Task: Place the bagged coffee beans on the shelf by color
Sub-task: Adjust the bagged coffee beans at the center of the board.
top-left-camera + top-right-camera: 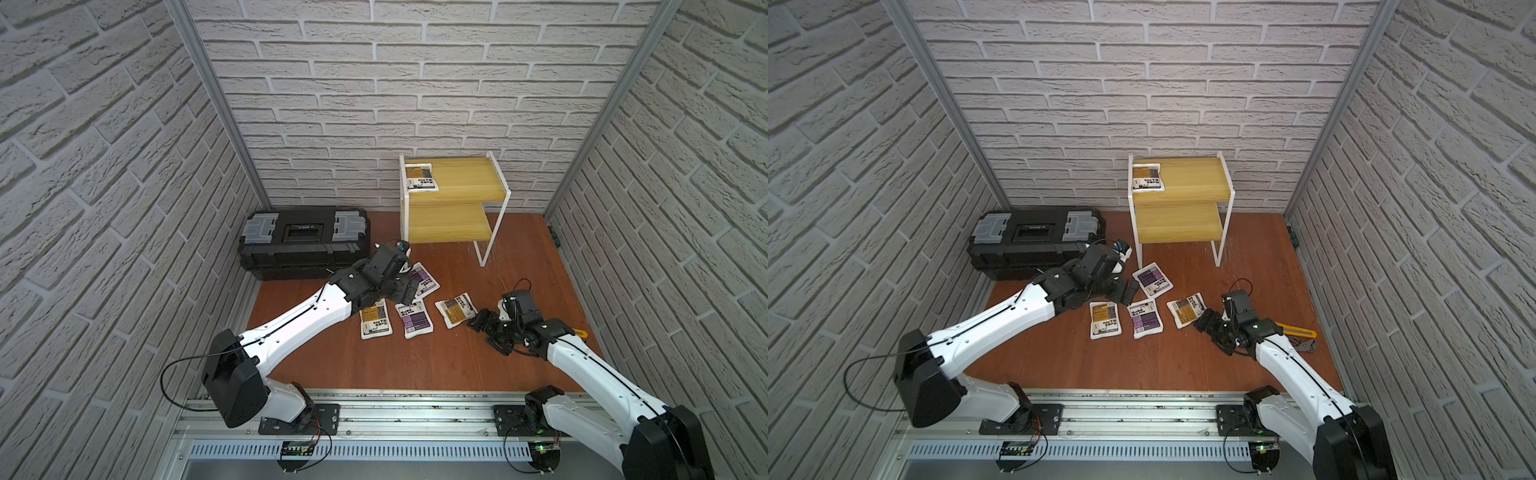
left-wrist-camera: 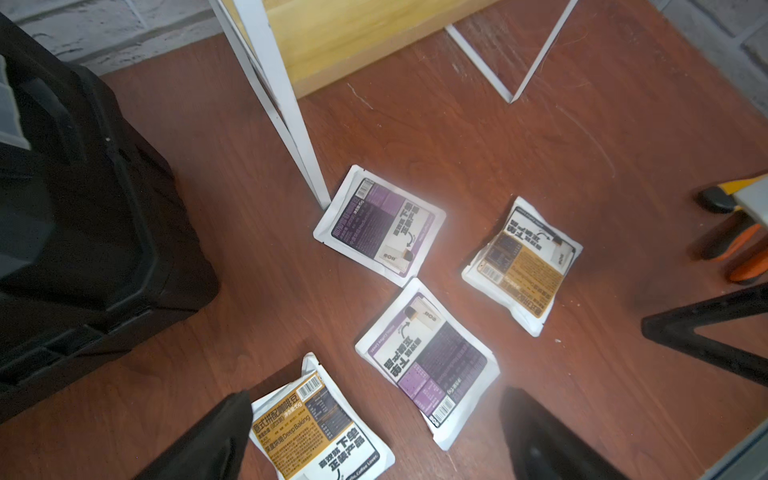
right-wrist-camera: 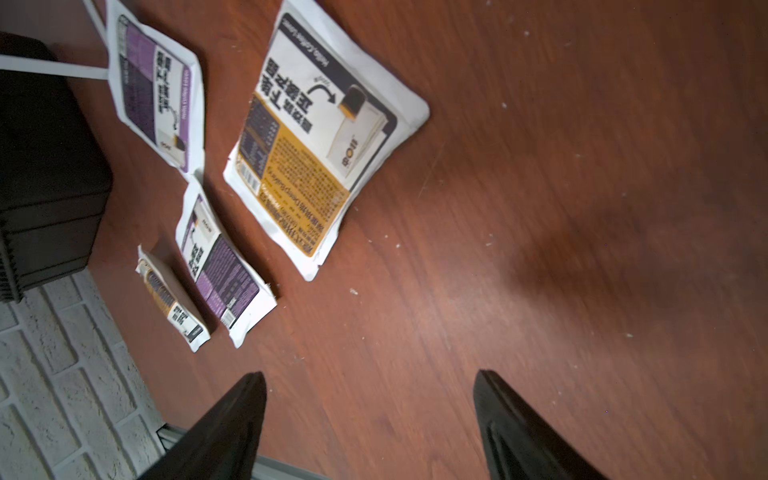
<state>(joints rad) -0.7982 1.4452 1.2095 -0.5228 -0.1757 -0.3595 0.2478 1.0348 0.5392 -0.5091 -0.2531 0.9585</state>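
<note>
Next, my right gripper straightens the orange bag (image 1: 456,310) by pushing its far corner (image 1: 467,296) around before it grips the bag's edge. The bag beside my right gripper lies at an angle to the shelf.
The shelf (image 1: 457,226) stands at the back with one orange-label bag (image 1: 422,177) on its top board's left end. Four bagged coffee beans lie flat on the floor in front of it: a purple one (image 1: 424,279) by the shelf leg, an orange one (image 1: 375,321), a purple one (image 1: 414,319) and an orange one (image 1: 456,309). My left gripper (image 2: 378,399) hovers open above the left three, holding nothing. My right gripper (image 3: 370,374) is open over bare floor, just right of the rightmost orange bag (image 3: 316,166).
A black toolbox (image 1: 303,243) with grey latches sits against the back wall, left of the shelf and close to my left wrist. A yellow utility knife (image 1: 1300,330) and orange-handled pliers (image 2: 744,257) lie on the floor at the right.
</note>
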